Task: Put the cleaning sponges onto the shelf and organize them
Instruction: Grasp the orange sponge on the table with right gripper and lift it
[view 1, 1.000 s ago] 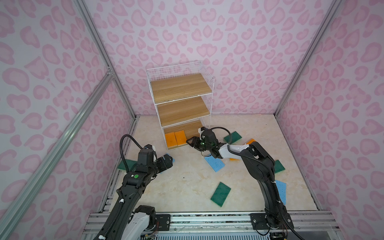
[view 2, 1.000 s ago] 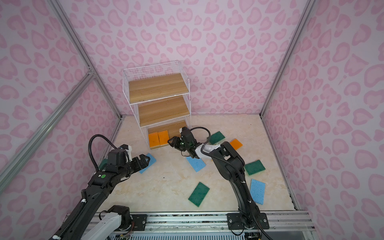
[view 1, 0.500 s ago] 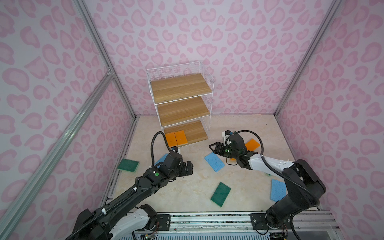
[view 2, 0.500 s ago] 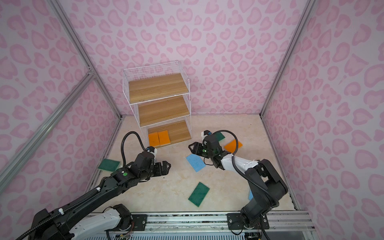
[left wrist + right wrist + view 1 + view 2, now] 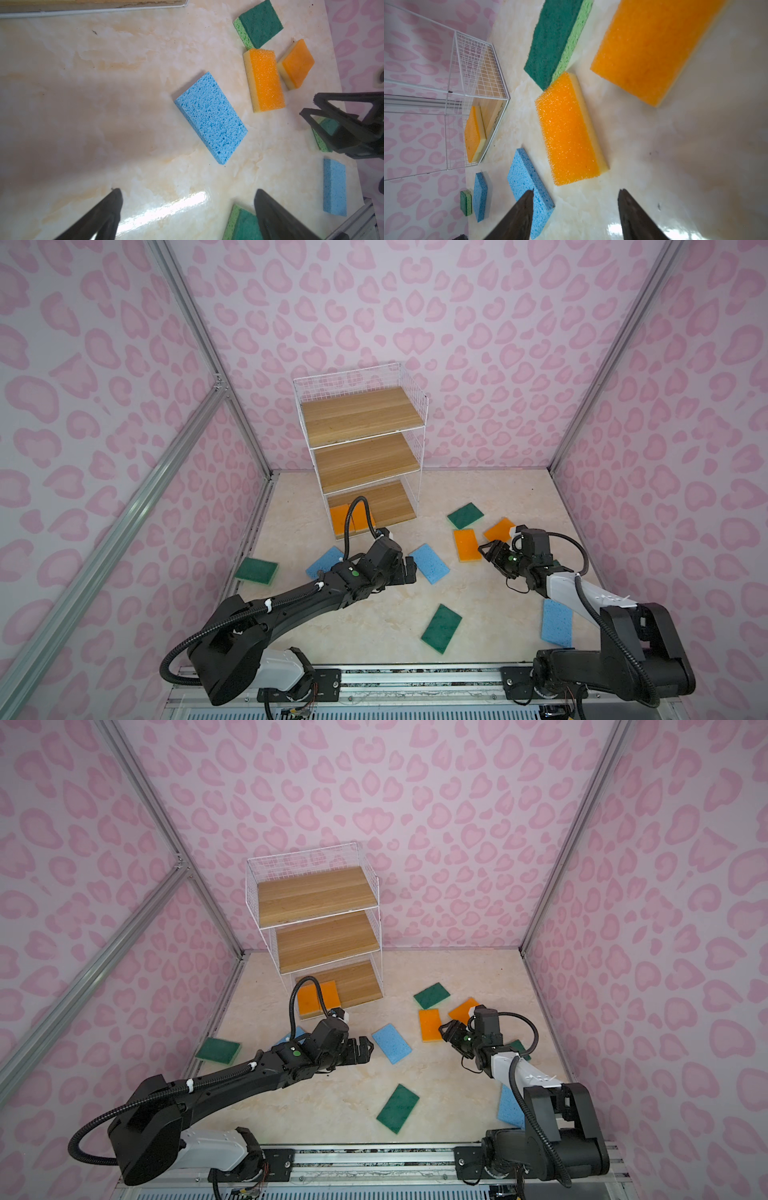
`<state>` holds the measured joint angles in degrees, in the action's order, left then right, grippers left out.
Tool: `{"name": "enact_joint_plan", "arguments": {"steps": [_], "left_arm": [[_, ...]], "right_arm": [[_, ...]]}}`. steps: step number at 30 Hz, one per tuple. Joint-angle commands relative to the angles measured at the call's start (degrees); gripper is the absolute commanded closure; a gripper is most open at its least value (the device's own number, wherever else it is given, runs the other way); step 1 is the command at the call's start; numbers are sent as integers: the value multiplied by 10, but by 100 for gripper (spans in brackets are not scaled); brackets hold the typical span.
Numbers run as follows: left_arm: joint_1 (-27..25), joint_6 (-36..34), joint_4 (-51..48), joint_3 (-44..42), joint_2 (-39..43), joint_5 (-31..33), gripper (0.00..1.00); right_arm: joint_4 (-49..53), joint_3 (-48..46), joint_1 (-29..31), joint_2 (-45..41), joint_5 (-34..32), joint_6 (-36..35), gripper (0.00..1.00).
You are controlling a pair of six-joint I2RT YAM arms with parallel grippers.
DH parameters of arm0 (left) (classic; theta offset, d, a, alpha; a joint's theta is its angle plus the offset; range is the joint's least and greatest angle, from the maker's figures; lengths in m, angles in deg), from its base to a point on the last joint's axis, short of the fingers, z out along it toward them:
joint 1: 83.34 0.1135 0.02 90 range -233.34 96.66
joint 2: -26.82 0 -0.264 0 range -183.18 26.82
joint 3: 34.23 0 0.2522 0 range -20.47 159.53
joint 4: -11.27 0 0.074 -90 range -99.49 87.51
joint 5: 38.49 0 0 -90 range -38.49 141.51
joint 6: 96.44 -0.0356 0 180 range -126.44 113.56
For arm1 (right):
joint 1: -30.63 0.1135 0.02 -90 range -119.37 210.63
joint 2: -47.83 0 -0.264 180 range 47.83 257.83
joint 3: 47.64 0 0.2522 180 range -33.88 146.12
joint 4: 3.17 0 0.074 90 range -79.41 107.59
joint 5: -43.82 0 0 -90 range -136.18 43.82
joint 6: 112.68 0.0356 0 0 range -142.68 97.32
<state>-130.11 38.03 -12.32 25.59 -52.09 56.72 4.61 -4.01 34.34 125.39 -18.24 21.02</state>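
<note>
My left gripper should move back, as it blocks the way to the shelf's bottom board (image 5: 392, 503), while my right gripper brings the nearby orange sponge (image 5: 466, 544) there.
The shelf (image 5: 365, 448) (image 5: 320, 919) stands at the back, with orange sponges (image 5: 345, 516) on its bottom board. My left gripper (image 5: 409, 568) (image 5: 188, 190) is open and empty, just short of a light blue sponge (image 5: 429, 563) (image 5: 211, 117) on the floor. My right gripper (image 5: 488, 551) (image 5: 576, 190) is open and empty too, close to an orange sponge (image 5: 467, 544) (image 5: 569, 128). A second orange sponge (image 5: 500, 529) and a dark green sponge (image 5: 465, 515) lie just beyond it.
More sponges lie on the floor: green (image 5: 441, 628) in front, blue (image 5: 557, 622) by the right arm, green (image 5: 255, 571) at the left wall, blue (image 5: 326, 562) partly behind the left arm. Another green one (image 5: 326, 133) sits under the right gripper.
My left arm swung from the left wall towards the middle, up to the blue sponge. My right gripper drew back from the shelf to the orange sponges on the right and opened wider.
</note>
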Motion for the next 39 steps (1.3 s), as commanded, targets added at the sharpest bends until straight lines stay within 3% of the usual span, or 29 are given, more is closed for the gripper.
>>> {"name": "enact_joint_plan", "arguments": {"steps": [1, 8, 13, 23, 39], "left_arm": [[1, -3, 28, 11, -6, 20, 0], [7, -5, 17, -6, 17, 39, 1], [16, 5, 3, -26, 48, 85, 1], [56, 12, -8, -63, 116, 94, 1], [92, -9, -40, -100, 213, 154, 2]], "right_arm": [[-9, -5, -3, 27, 25, -2, 35], [-37, 12, 0, 86, 18, 10, 41], [-50, 12, 9, 106, 4, 16, 42], [-85, 14, 16, 149, -11, 32, 51], [-96, 36, 16, 193, -15, 32, 89]]}}
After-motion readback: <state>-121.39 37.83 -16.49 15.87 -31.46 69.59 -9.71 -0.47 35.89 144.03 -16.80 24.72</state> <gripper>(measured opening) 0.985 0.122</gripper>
